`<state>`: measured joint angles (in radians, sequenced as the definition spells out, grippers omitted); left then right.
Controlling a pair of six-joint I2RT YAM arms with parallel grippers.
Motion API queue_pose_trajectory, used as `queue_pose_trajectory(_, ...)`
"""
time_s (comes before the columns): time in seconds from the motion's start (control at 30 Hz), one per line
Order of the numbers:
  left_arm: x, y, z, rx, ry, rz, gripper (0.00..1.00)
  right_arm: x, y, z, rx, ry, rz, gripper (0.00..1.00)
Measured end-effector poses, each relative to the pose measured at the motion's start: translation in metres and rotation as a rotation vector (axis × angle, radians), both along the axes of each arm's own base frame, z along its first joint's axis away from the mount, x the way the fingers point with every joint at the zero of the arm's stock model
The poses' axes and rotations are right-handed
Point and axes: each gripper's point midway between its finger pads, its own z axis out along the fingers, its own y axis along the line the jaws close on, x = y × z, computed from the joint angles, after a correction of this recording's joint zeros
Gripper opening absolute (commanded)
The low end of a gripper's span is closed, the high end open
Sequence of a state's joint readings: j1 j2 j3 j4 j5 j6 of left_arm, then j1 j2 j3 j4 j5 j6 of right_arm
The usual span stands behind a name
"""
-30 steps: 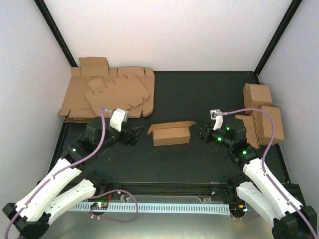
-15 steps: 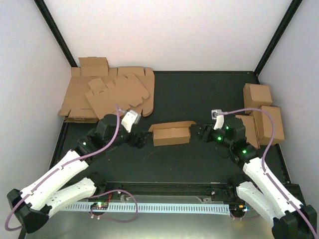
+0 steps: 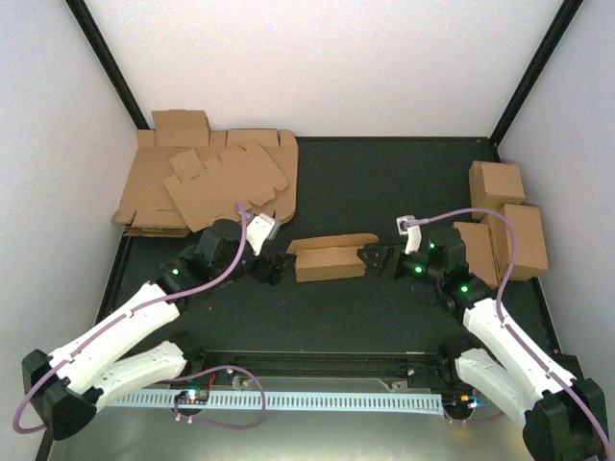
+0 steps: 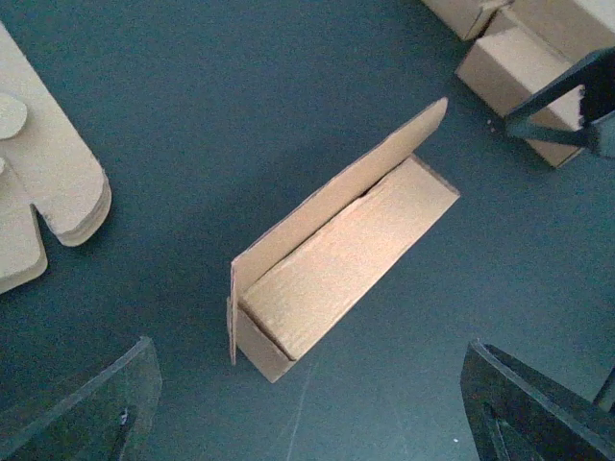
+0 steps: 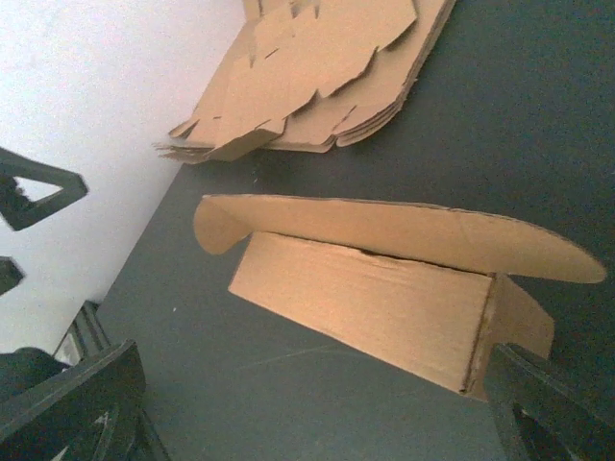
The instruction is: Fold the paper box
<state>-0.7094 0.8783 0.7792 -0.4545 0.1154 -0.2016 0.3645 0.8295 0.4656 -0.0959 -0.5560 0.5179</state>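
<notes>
The lid flap's end [image 3: 375, 237] beside the robot's right gripper pokes out past the paper box, so next the right gripper pushes that flap end [image 5: 574, 265] inward before the lid closes.
The paper box [image 3: 330, 259] lies near the table's middle, a small oblong brown carton with its long lid flap standing open along the back. My left gripper [image 3: 274, 267] sits just off its left end, open. In the left wrist view the box [image 4: 346, 264] lies ahead of the spread fingers [image 4: 86, 413], nothing between them. My right gripper [image 3: 373, 259] is at the box's right end, open. The right wrist view has the box [image 5: 365, 298] ahead of the gripper [image 5: 307, 413], its end flap close to one finger [image 5: 553, 403].
A thick heap of flat cardboard blanks [image 3: 207, 182] fills the back left corner, also seen in the right wrist view [image 5: 317, 77]. Several folded boxes [image 3: 504, 226] stand at the right edge. White walls enclose the dark table [image 3: 384, 182].
My left arm has swung right, up to the box's left end. My right gripper has opened wide and moved left to the box's right end. The box has stayed put.
</notes>
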Motion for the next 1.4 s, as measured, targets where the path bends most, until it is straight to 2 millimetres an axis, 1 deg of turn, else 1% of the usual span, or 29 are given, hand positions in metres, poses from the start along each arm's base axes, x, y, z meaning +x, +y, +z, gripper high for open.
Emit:
queue_pose_trajectory(0.1,0.002,0.0,-0.01,0.037,0.017,0.012,0.87,-0.004,0.005,0.002,0.01,-0.005,0.035,0.99)
queue_pose_trajectory(0.27,0.004,0.0,-0.022,0.085,0.038,0.04,0.81,-0.009,0.013,0.008,0.023,-0.036,0.08,0.97)
queue_pose_trajectory(0.47,0.013,-0.004,-0.028,0.111,0.068,0.069,0.59,-0.016,0.026,0.01,0.015,-0.066,0.132,0.94)
queue_pose_trajectory(0.6,0.017,-0.008,-0.031,0.125,0.093,0.076,0.56,-0.021,0.034,0.002,-0.023,-0.073,0.161,0.93)
queue_pose_trajectory(0.7,0.019,-0.009,-0.036,0.134,0.111,0.082,0.56,-0.023,0.041,-0.005,-0.056,-0.07,0.176,0.89)
queue_pose_trajectory(0.77,0.02,-0.009,-0.042,0.148,0.127,0.094,0.51,-0.023,0.044,-0.009,-0.071,-0.067,0.18,0.88)
queue_pose_trajectory(0.8,0.021,-0.008,-0.045,0.154,0.134,0.102,0.5,-0.022,0.045,-0.01,-0.076,-0.066,0.178,0.88)
queue_pose_trajectory(1.0,0.03,-0.003,-0.064,0.195,0.179,0.167,0.52,-0.015,0.048,-0.018,-0.104,-0.055,0.159,0.85)
queue_pose_trajectory(1.13,0.035,-0.002,-0.068,0.183,0.195,0.187,0.48,-0.006,0.051,-0.013,-0.116,-0.068,0.142,0.76)
queue_pose_trajectory(1.17,0.037,-0.002,-0.068,0.177,0.198,0.191,0.46,-0.004,0.052,-0.012,-0.121,-0.069,0.138,0.71)
queue_pose_trajectory(1.23,0.041,-0.002,-0.07,0.172,0.206,0.198,0.45,0.001,0.053,-0.011,-0.132,-0.074,0.128,0.66)
queue_pose_trajectory(1.33,0.044,-0.001,-0.078,0.183,0.228,0.207,0.41,0.006,0.053,-0.011,-0.143,-0.077,0.117,0.55)
queue_pose_trajectory(1.4,0.044,-0.001,-0.085,0.194,0.249,0.21,0.4,0.007,0.052,-0.012,-0.147,-0.074,0.107,0.54)
